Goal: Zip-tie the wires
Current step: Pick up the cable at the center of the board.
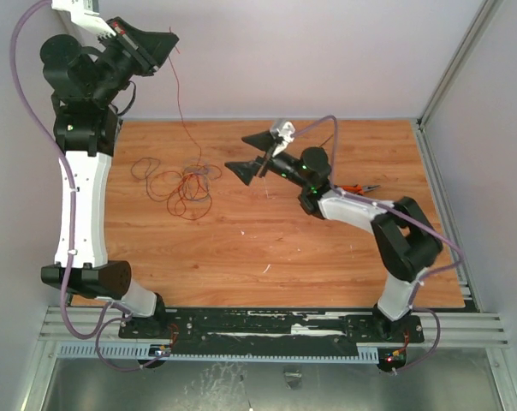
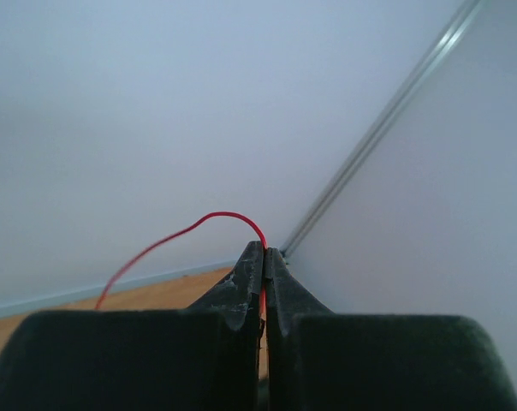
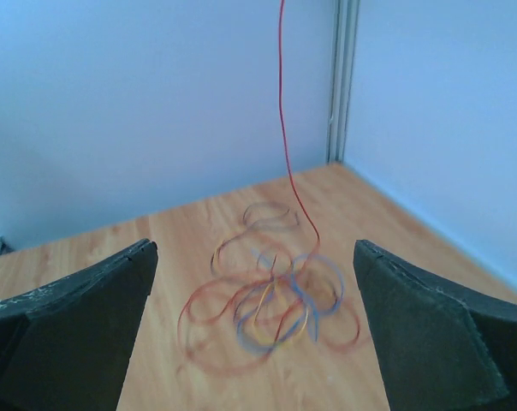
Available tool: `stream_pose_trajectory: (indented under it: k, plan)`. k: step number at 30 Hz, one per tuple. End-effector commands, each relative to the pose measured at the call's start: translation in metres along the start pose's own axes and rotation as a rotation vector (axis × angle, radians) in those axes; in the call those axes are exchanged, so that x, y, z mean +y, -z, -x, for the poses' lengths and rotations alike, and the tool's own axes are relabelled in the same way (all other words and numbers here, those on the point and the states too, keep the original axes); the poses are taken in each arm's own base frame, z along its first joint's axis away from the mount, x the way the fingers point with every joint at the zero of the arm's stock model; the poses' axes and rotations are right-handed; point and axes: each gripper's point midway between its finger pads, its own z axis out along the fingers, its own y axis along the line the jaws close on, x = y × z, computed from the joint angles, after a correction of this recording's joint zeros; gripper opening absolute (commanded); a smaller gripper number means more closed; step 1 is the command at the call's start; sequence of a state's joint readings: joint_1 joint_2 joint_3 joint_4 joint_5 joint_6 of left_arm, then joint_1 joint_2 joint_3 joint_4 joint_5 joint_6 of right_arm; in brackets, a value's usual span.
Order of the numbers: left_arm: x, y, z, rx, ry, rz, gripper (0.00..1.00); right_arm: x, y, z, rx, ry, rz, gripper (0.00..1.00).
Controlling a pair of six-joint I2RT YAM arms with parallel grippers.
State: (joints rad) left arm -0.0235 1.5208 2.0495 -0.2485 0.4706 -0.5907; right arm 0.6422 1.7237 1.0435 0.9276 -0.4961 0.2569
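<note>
The red wire [image 3: 285, 145] sticks up free of the tangle, lined up with my right gripper's open fingers; I should go on approaching until they straddle the wire's lower part [image 3: 308, 217].
The wires [image 1: 180, 181] lie in a loose tangle of red, dark and bluish loops on the wooden table, left of centre. My left gripper [image 1: 168, 43] is raised high at the back left and is shut on one red wire [image 2: 175, 235]. That wire hangs down from it to the tangle. In the left wrist view the jaws are pressed together on the red strand at my left gripper's tips [image 2: 265, 255]. My right gripper [image 1: 252, 155] hovers right of the tangle, open and empty. In the right wrist view it [image 3: 254, 250] faces the tangle [image 3: 267, 304] and the rising red strand [image 3: 282, 103]. The end of a thin dark zip tie shows behind my right gripper.
Orange-handled pliers [image 1: 359, 187] lie on the table at the right, behind the right arm. Small white scraps [image 1: 267, 268] lie near the table's middle front. Walls close the back and right sides, with a metal rail [image 1: 441, 197] along the right edge.
</note>
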Motion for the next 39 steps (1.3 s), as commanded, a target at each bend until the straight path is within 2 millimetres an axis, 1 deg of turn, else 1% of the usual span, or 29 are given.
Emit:
stream_pose_trajectory:
  k: [1, 4, 6, 7, 10, 11, 15, 16, 18, 20, 23, 25, 28, 30, 32, 34, 35, 36, 38, 39]
  plan:
    - [-0.039, 0.013, 0.008, 0.012, 0.050, -0.155, 0.00, 0.008, -0.047, 0.025, -0.133, 0.082, 0.105, 0.99]
    - [-0.046, 0.018, 0.010, 0.014, 0.051, -0.176, 0.00, 0.011, -0.078, 0.008, -0.108, 0.102, 0.124, 0.99]
    - [-0.050, 0.021, 0.013, 0.011, 0.047, -0.186, 0.00, 0.011, -0.094, -0.011, -0.074, 0.103, 0.125, 0.99]
    - [-0.053, 0.022, 0.013, 0.010, 0.047, -0.195, 0.00, 0.008, -0.102, -0.019, -0.062, 0.101, 0.114, 0.99]
    - [-0.062, 0.026, 0.020, -0.005, 0.047, -0.227, 0.00, -0.007, -0.122, -0.038, -0.045, 0.060, 0.084, 0.99]
    - [-0.066, 0.028, 0.022, -0.011, 0.046, -0.242, 0.00, -0.007, -0.129, -0.042, -0.045, 0.049, 0.096, 0.99]
    - [-0.080, 0.033, 0.030, -0.025, 0.052, -0.290, 0.00, -0.010, -0.151, -0.080, 0.025, 0.040, 0.093, 0.99]
    - [-0.082, 0.034, 0.031, -0.027, 0.052, -0.299, 0.00, -0.014, -0.155, -0.085, 0.029, 0.037, 0.081, 0.99]
    - [-0.086, 0.037, 0.034, -0.036, 0.048, -0.310, 0.00, -0.022, -0.158, -0.102, 0.043, 0.004, 0.049, 0.99]
    - [-0.089, 0.040, 0.038, -0.045, 0.040, -0.317, 0.00, -0.027, -0.160, -0.124, 0.062, -0.027, 0.039, 0.99]
    - [-0.095, 0.044, 0.044, -0.059, 0.030, -0.325, 0.00, -0.029, -0.162, -0.148, 0.099, -0.075, 0.036, 0.99]
    - [-0.097, 0.046, 0.046, -0.066, 0.027, -0.331, 0.00, -0.028, -0.160, -0.160, 0.112, -0.096, 0.037, 0.94]
    - [-0.101, 0.050, 0.050, -0.078, 0.020, -0.337, 0.00, -0.024, -0.158, -0.174, 0.135, -0.113, 0.045, 0.83]
    - [-0.101, 0.051, 0.053, -0.084, 0.015, -0.338, 0.00, -0.022, -0.157, -0.178, 0.145, -0.123, 0.052, 0.70]
    - [-0.101, 0.052, 0.054, -0.088, 0.012, -0.336, 0.00, -0.020, -0.156, -0.177, 0.145, -0.123, 0.059, 0.52]
    - [-0.100, 0.053, 0.055, -0.090, 0.008, -0.329, 0.00, -0.020, -0.157, -0.168, 0.141, -0.109, 0.058, 0.33]
    - [-0.098, 0.054, 0.055, -0.091, 0.004, -0.324, 0.00, -0.021, -0.158, -0.160, 0.136, -0.093, 0.053, 0.24]
    - [-0.096, 0.054, 0.055, -0.090, 0.002, -0.317, 0.00, -0.022, -0.159, -0.151, 0.129, -0.075, 0.048, 0.17]
    - [-0.091, 0.056, 0.055, -0.095, -0.004, -0.295, 0.00, -0.024, -0.161, -0.126, 0.109, -0.027, 0.031, 0.02]
    - [-0.087, 0.056, 0.055, -0.097, -0.005, -0.283, 0.00, -0.026, -0.161, -0.115, 0.100, -0.004, 0.020, 0.00]
